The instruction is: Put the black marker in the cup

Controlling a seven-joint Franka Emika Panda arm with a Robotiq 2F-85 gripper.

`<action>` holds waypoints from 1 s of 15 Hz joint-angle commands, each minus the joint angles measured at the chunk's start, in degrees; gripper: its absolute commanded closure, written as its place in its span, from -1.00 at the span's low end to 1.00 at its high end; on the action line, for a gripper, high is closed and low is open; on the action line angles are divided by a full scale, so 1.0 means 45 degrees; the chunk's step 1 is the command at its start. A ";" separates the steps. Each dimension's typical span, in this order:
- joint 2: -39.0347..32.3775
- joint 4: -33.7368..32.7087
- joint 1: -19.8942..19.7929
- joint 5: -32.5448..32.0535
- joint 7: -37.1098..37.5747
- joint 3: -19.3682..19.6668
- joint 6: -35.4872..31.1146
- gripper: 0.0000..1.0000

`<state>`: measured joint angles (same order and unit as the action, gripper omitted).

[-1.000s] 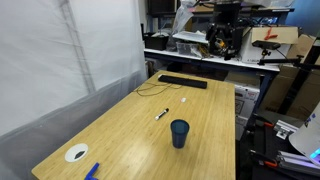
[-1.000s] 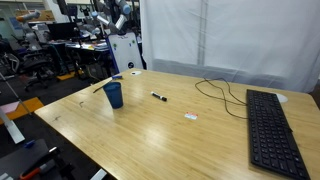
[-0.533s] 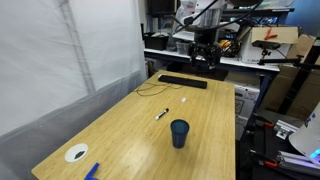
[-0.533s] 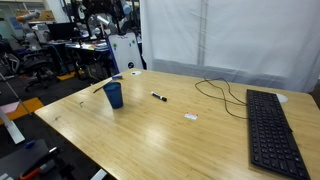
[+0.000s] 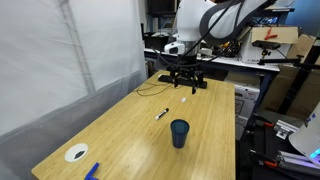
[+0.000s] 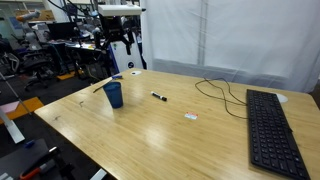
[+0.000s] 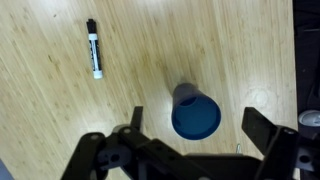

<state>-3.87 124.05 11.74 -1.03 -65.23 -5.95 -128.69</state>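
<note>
My gripper is open and empty, lined up above the dark blue cup (image 6: 114, 96). I need to swing it outward over the black marker (image 6: 160, 97) before I lower it to grasp.
The black marker (image 5: 161, 114) with a pale end lies flat on the wooden table (image 5: 130, 140). It also shows in an exterior view (image 6: 158, 97) and in the wrist view (image 7: 95, 48). The dark blue cup (image 5: 179, 132) stands upright and empty, a short way from the marker; it shows in an exterior view (image 6: 114, 94) and in the wrist view (image 7: 195, 110). My gripper (image 5: 185, 82) hangs high above the table, open and empty. In the wrist view my gripper (image 7: 198, 117) looks down with the cup between its spread fingers (image 7: 263, 126), the marker up left.
A black keyboard (image 5: 182, 81) lies at the table's far end, also in an exterior view (image 6: 270, 130), with a thin black cable (image 6: 220, 92) beside it. A flat white disc (image 5: 76, 153) and a blue object (image 5: 92, 171) sit near a corner. Benches and chairs surround the table.
The arm has swung in from the background clutter and come lower, over the table. The marker and the cup have not moved.
</note>
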 commanded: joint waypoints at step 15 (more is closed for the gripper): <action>-0.0723 -0.1012 -0.0434 -0.1729 -0.0460 -0.0470 0.0247 -1.00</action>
<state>-7.08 119.66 10.92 -8.65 -67.45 -6.85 -127.81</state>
